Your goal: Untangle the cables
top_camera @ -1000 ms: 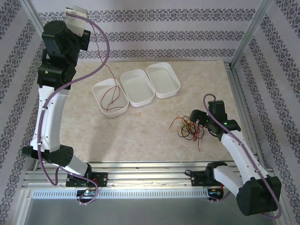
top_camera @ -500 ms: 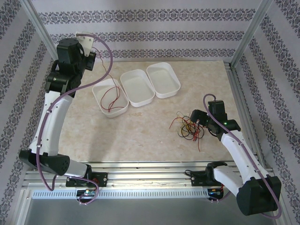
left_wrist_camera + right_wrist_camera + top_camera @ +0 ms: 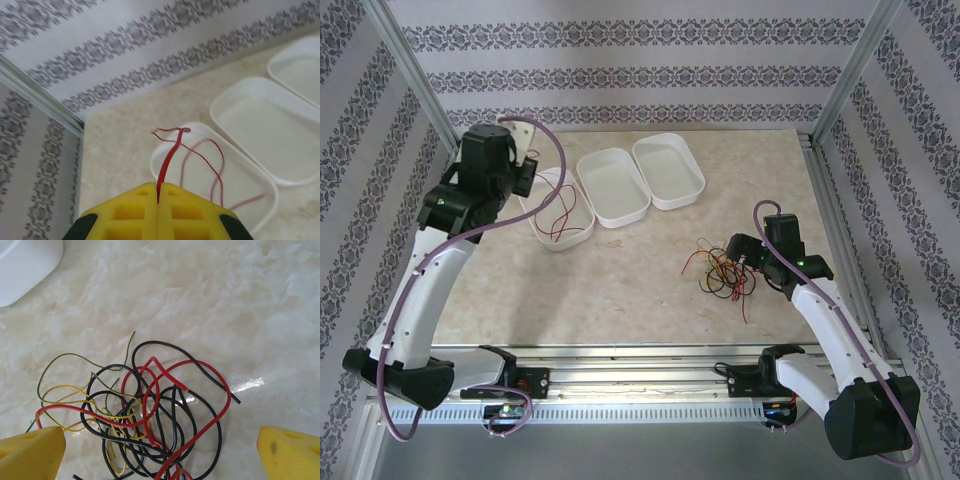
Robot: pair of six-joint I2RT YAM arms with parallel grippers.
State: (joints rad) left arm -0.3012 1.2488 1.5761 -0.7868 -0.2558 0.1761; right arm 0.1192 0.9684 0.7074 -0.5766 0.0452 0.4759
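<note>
I should keep moving the held end in with my left gripper until it nears the tray's bottom [image 3: 578,216], then let go, as the red cable's loops [image 3: 563,211] lie inside their white tray.
My left gripper [image 3: 527,172] [image 3: 159,199] is shut on one red cable [image 3: 169,156], held at the left end of the leftmost white tray [image 3: 582,236] [image 3: 270,189]. The rest of this red cable [image 3: 559,207] curls loosely inside that tray. On the right of the table lies a tangle of red, black, yellow and green cables [image 3: 721,272] [image 3: 150,415]. My right gripper [image 3: 738,256] [image 3: 160,460] hangs open just above the tangle, one yellow finger on each side, touching no strand.
Two more white trays [image 3: 613,186] [image 3: 668,170] stand in a row right of the first one, both without cables. Aluminium frame rails [image 3: 825,180] bound the marble table at the right and front.
The left arm came down and toward the near side, lowering the red cable so more of it lies in the leftmost tray. The right arm and the tangle have not moved.
</note>
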